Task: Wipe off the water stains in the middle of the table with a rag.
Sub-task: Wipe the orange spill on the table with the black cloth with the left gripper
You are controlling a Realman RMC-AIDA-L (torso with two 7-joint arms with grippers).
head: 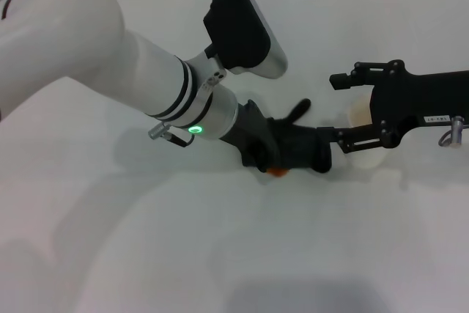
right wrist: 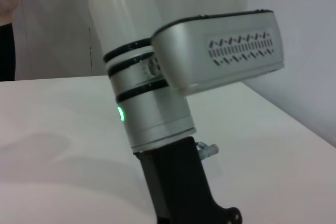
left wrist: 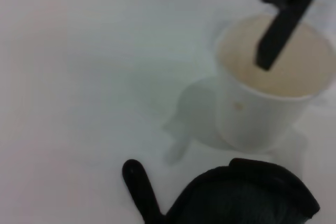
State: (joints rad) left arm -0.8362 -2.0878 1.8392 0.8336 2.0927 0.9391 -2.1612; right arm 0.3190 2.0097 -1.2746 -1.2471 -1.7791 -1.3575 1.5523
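Note:
The rag's edge (head: 327,150) is close to the cup under the robot's right gripper, so the left gripper should pull the rag back over the table (head: 205,160), away from the cup.
My left gripper (head: 282,153) is down on the white table (head: 220,254) at the middle, shut on the black rag (head: 304,148), which is pressed flat on the tabletop. The rag's narrow tail (head: 299,108) sticks out toward the far side. A small orange edge of the water stains (head: 277,171) shows at the rag's near edge; the rest is covered. In the left wrist view the rag (left wrist: 247,198) and its tail (left wrist: 137,182) lie just before the cup. My right gripper (head: 341,108) is at the right, open, one of its fingers over the cup.
A white paper cup (head: 360,113) stands right of the rag, close to it; the left wrist view shows the cup (left wrist: 268,103) with a right finger (left wrist: 275,35) over its rim. The right wrist view shows my left arm's wrist (right wrist: 152,114).

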